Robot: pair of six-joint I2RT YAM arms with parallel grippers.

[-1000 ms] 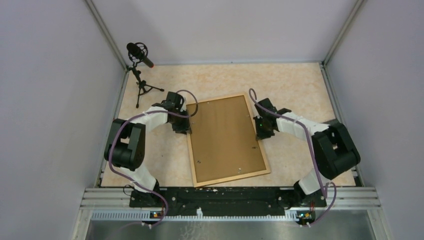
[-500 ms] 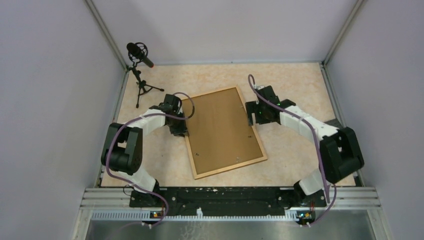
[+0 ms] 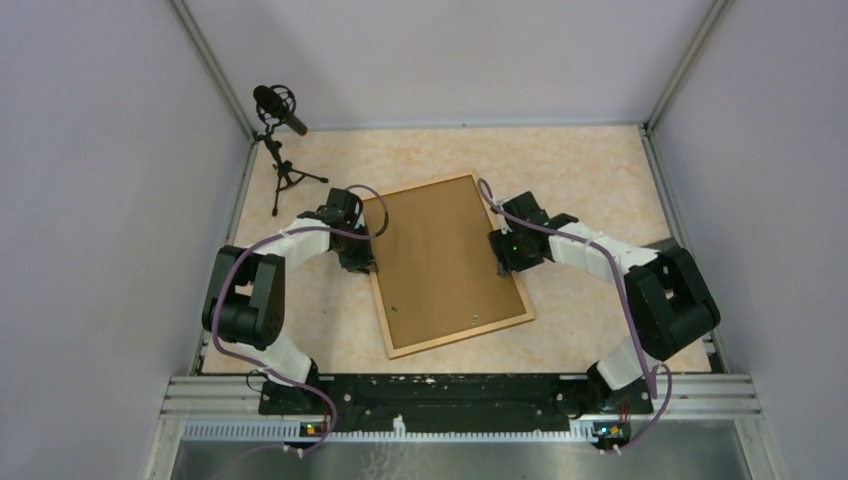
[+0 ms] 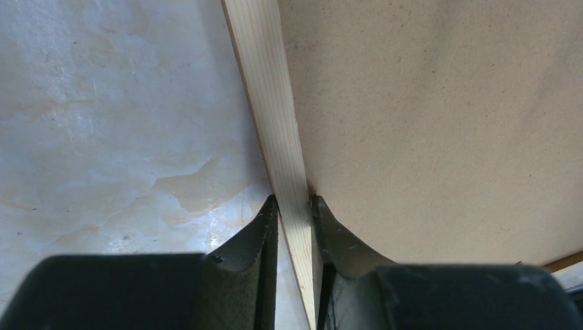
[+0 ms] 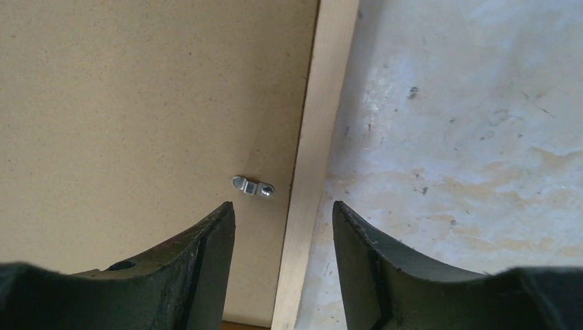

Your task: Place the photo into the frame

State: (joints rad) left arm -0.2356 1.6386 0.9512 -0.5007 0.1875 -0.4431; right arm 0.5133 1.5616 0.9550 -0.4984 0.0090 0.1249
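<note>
Next, I hook a finger of my right gripper behind the turn clip's loose end (image 5: 238, 182) and swing it over to the frame's moulding (image 5: 304, 189), because it points away from the moulding.
The light wood frame (image 3: 522, 296) lies face down on the table, its brown backing board (image 3: 440, 260) filling it. The photo is hidden. My left gripper (image 3: 365, 262) is shut on the frame's left moulding (image 4: 275, 124), one finger on each side of it. My right gripper (image 3: 508, 260) is open over the frame's right moulding (image 5: 313, 172), one finger above the backing board (image 5: 137, 103), the other above the table. A small metal turn clip (image 5: 253, 186) sits on the board by the moulding.
A black microphone on a small tripod (image 3: 280, 130) stands at the back left. Grey walls enclose the table on three sides. The beige tabletop (image 3: 590, 170) lies bare around the frame.
The frame slid back and left and turned a little over the last second, with the left gripper holding its edge. The right gripper opened over the frame's right edge.
</note>
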